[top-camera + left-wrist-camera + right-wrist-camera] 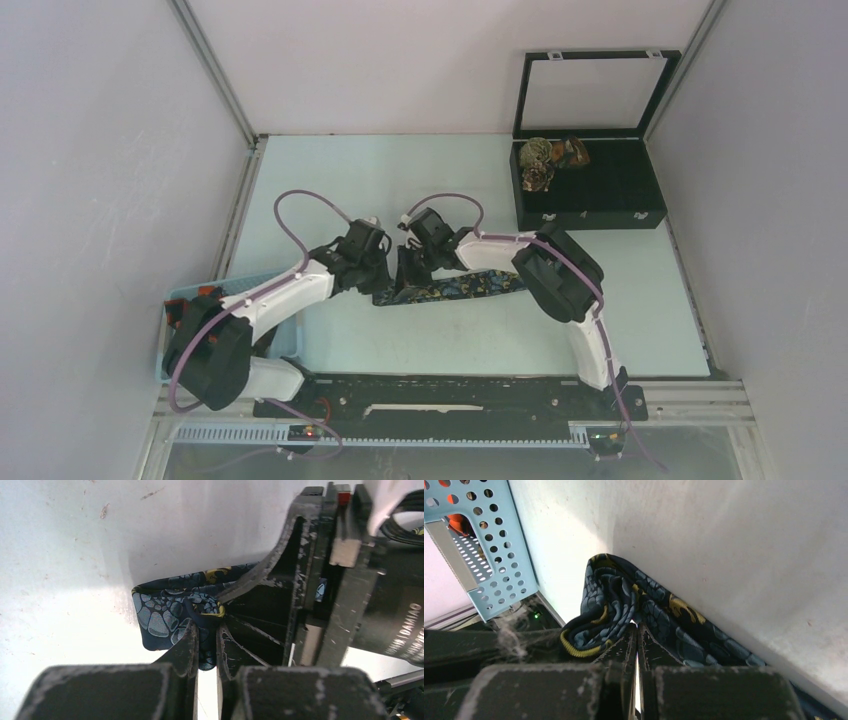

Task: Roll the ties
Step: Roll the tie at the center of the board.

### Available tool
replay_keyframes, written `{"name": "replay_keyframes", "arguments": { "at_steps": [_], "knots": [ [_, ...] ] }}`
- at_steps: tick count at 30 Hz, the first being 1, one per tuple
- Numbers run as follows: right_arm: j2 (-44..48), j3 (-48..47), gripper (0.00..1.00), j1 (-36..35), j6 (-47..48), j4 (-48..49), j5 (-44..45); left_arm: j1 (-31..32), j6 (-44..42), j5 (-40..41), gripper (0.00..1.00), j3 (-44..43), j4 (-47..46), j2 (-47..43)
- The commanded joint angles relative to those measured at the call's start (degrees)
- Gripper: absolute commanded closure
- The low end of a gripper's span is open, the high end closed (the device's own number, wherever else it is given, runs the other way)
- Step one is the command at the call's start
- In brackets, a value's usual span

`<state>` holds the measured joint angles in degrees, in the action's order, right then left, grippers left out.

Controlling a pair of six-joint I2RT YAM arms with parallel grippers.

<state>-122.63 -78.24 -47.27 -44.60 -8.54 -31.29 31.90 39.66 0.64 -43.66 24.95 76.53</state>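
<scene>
I should pin the tie's bunched tip [206, 609] with my right gripper while my left gripper takes the tie's folded edge [142, 617], because my left gripper is pinching that tip and leaves that edge free.
A dark navy tie [470, 285] with blue and yellow pattern lies across the middle of the table, its left end folded over. My left gripper [383, 280] is shut on that folded end; in the left wrist view its fingertips [189, 642] pinch a fold of the tie [160, 615]. My right gripper [410, 272] is right next to it, shut and empty, with the bunched fabric [614, 600] beside its tips [636, 630]. The right gripper's finger [280, 565] fills the right of the left wrist view. Rolled ties [548, 157] sit in a black box.
The open black compartment box [620, 190] stands at the back right, lid up. A light blue perforated basket [180, 300] sits at the near left under the left arm, with something orange inside [456, 524]. Grey walls close both sides.
</scene>
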Motion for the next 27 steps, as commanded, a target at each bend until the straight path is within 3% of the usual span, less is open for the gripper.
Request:
{"name": "replay_keyframes", "arguments": {
  "at_steps": [1,11,20,27],
  "knots": [
    [6.07,0.87,0.98,0.53,2.21,-1.13,1.24,0.62,0.78,-0.83,1.00,-2.21,-0.96,1.12],
    [13.67,4.28,0.94,1.77,7.07,-5.10,4.50,1.23,0.12,-0.83,0.99,-2.13,-2.27,2.53],
    [18.82,5.76,0.92,3.82,10.70,-9.52,7.36,1.66,0.48,-2.31,0.87,-0.44,-6.21,3.32],
    [18.80,5.82,0.90,4.34,11.07,-10.18,7.60,1.67,0.44,-4.85,0.67,1.39,-10.61,3.22]
  ]
}}
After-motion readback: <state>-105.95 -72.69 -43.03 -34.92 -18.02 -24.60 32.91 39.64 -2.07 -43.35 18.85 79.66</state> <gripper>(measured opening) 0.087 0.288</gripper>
